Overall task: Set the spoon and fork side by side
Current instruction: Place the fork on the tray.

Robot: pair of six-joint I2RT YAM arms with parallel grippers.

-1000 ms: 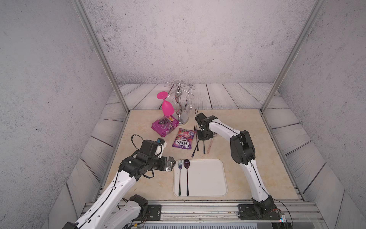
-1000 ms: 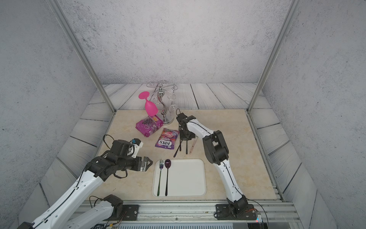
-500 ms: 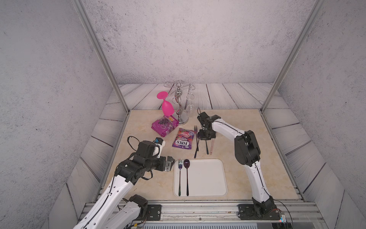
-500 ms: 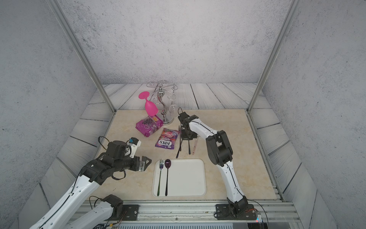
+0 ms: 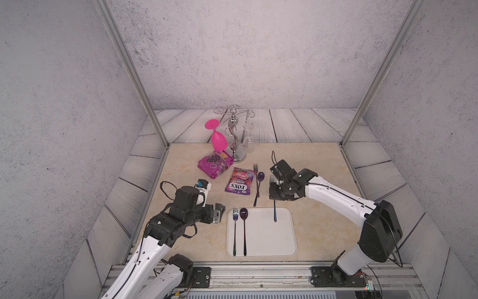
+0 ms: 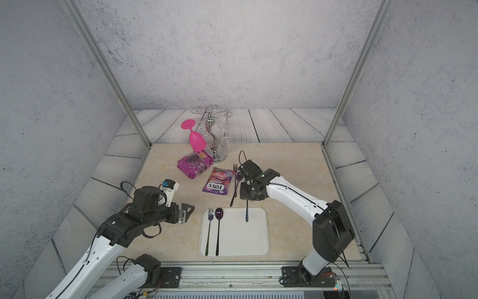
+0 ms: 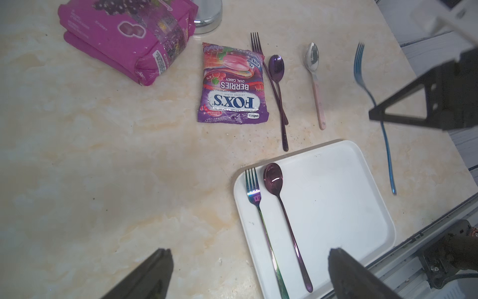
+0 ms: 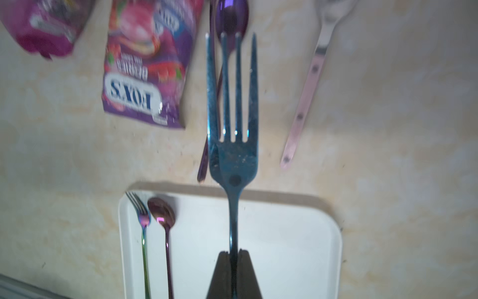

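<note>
The blue fork (image 5: 275, 213) is parallel to the white tray's purple spoon, so my right gripper keeps moving toward the empty space (image 5: 256, 232) beside that spoon and lets go there.
My right gripper (image 5: 275, 197) (image 8: 234, 252) is shut on the handle of a blue fork (image 5: 274, 212) (image 6: 247, 214) (image 8: 232, 108). It holds the fork in the air over the far edge of the white tray (image 5: 266, 239) (image 6: 240, 239). A rainbow fork (image 5: 234, 233) (image 7: 254, 196) and a purple spoon (image 5: 244, 233) (image 7: 275, 186) lie parallel on the tray's left side. My left gripper (image 5: 219, 214) (image 7: 248, 259) is open and holds nothing, just left of the tray's far left corner. A pink-handled spoon (image 7: 316, 85) (image 8: 305, 98) lies on the table beyond the tray.
A purple fork (image 5: 256, 178) and purple spoon (image 5: 260, 181) lie crossed on the table beside a Fox's candy bag (image 5: 239, 181). Farther back are a pink snack pack (image 5: 214, 164), a chrome glass rack (image 5: 236, 134) and a pink glass (image 5: 218, 139).
My right gripper has lifted the blue fork off the table and carried it toward the tray. The left arm has shifted only slightly.
</note>
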